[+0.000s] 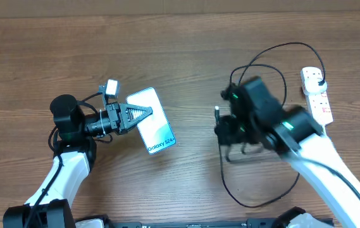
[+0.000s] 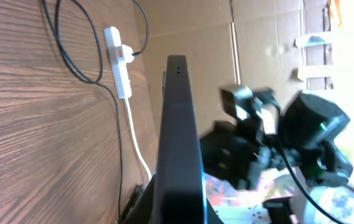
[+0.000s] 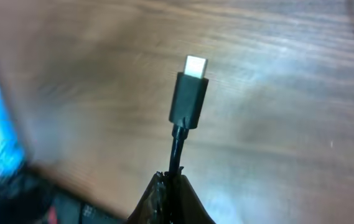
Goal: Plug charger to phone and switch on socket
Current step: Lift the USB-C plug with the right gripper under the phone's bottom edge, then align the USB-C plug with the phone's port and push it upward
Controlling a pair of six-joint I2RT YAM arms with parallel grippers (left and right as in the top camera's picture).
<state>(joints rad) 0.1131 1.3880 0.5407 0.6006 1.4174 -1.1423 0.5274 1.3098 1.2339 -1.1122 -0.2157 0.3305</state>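
The connector is beside the phone's long edge, so the robot's right gripper should bring it below the phone's bottom edge while the left gripper moves the phone nearer.
The phone, its screen lit blue-teal, is held off the table with my left gripper shut on its near edge. In the left wrist view the phone shows edge-on as a dark slab. My right gripper is shut on the charger's thin black cable, and the small connector sticks out above its fingertips. From overhead that gripper hangs right of the phone, a gap apart. The white socket lies at the far right with the charger's white plug in it.
The black cable loops over the table behind and in front of my right arm. The socket and its thick white lead also show in the left wrist view. Cardboard walls stand beyond the table's far edge.
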